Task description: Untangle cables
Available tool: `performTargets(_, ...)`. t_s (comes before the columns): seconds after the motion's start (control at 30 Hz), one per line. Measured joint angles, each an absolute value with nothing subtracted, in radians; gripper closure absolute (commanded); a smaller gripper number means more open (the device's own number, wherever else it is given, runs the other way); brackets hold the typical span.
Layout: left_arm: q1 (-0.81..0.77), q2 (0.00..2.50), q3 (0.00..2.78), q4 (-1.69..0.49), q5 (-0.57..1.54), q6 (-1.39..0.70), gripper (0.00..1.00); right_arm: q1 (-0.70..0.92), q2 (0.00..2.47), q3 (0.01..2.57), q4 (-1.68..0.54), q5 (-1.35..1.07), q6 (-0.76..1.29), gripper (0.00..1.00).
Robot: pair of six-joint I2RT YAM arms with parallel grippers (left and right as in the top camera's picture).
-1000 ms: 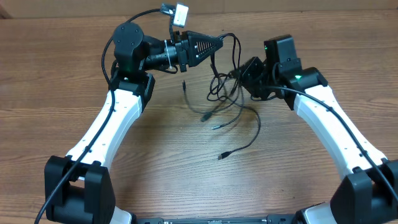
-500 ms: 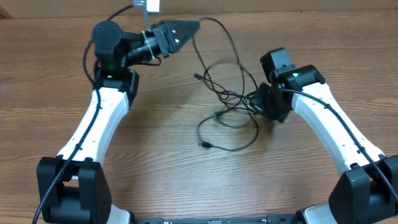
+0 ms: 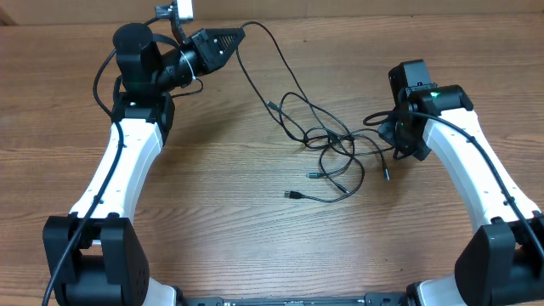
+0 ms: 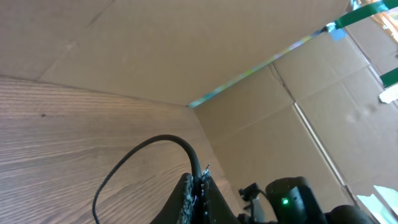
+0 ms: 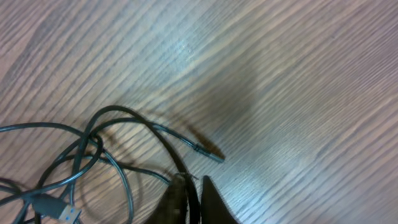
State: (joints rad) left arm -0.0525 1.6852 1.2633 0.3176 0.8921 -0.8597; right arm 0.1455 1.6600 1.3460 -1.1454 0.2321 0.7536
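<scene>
The cable in my left gripper still goes through the knot (image 3: 334, 140), so next I pull it toward the far corner (image 3: 24, 41) while my right gripper holds the other cable.
Several thin black cables (image 3: 333, 146) lie knotted together mid-table, with loose plug ends (image 3: 293, 195) trailing toward the front. At the far left my left gripper (image 3: 240, 34) is shut on one cable; the cord (image 4: 144, 149) arcs out from between its fingertips (image 4: 186, 184). On the right side of the knot my right gripper (image 3: 401, 151) points down at the wood. It is shut on a cable strand (image 5: 163, 142) that runs between its fingers (image 5: 179, 193), and a small plug (image 5: 208, 152) lies just ahead of them.
The wooden table (image 3: 221, 212) runs out to cardboard walls (image 4: 186, 50) at the back. Thicker black arm wires (image 3: 106, 72) loop beside the left arm's wrist. Coiled cable loops (image 5: 74, 155) lie left of the right fingers.
The two grippers have pulled apart, the left one going left and the right one going right. The bundle has stretched out and dropped flatter onto the table.
</scene>
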Motion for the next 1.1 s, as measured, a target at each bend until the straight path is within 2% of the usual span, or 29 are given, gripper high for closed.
performTargets(0.07,-0.052,1.685,1.263,0.309,0.892,-0.845,0.96,0.141,1.66,1.346,-1.136,0.246,0.738,0.42)
performTargets(0.1,-0.052,1.685,1.263,0.308,0.893,-0.835,0.96,0.139,1.66,1.346,-1.134,0.248,0.728,0.34)
performTargets(0.23,-0.058,1.685,1.263,0.303,0.901,-0.783,0.96,0.126,1.661,1.356,-1.116,0.226,0.689,0.17)
performTargets(0.3,-0.067,1.685,1.263,0.302,0.902,-0.772,0.96,0.124,1.662,1.378,-1.087,0.156,0.642,0.14)
performTargets(0.53,-0.118,1.685,1.263,0.306,0.9,-0.754,0.96,0.135,1.673,1.425,-0.759,-0.329,0.601,0.16)
performTargets(0.7,-0.145,1.685,1.263,0.331,0.883,-0.764,0.96,0.216,1.744,1.425,-0.663,-0.445,0.633,0.16)
performTargets(0.87,-0.151,1.685,1.276,0.344,0.874,-0.802,0.96,0.337,1.83,1.424,-0.591,-0.467,0.709,0.25)
performTargets(0.97,-0.151,1.685,1.302,0.345,0.866,-0.828,0.96,0.386,1.865,1.423,-0.554,-0.472,0.744,0.52)
performTargets(1.0,-0.151,1.685,1.312,0.344,0.862,-0.833,0.96,0.397,1.869,1.423,-0.555,-0.471,0.747,0.72)
performTargets(1.07,-0.151,1.685,1.336,0.344,0.854,-0.839,0.96,0.419,1.874,1.423,-0.577,-0.46,0.759,0.96)
performTargets(1.1,-0.151,1.685,1.349,0.344,0.851,-0.84,0.96,0.427,1.874,1.423,-0.593,-0.455,0.763,0.96)
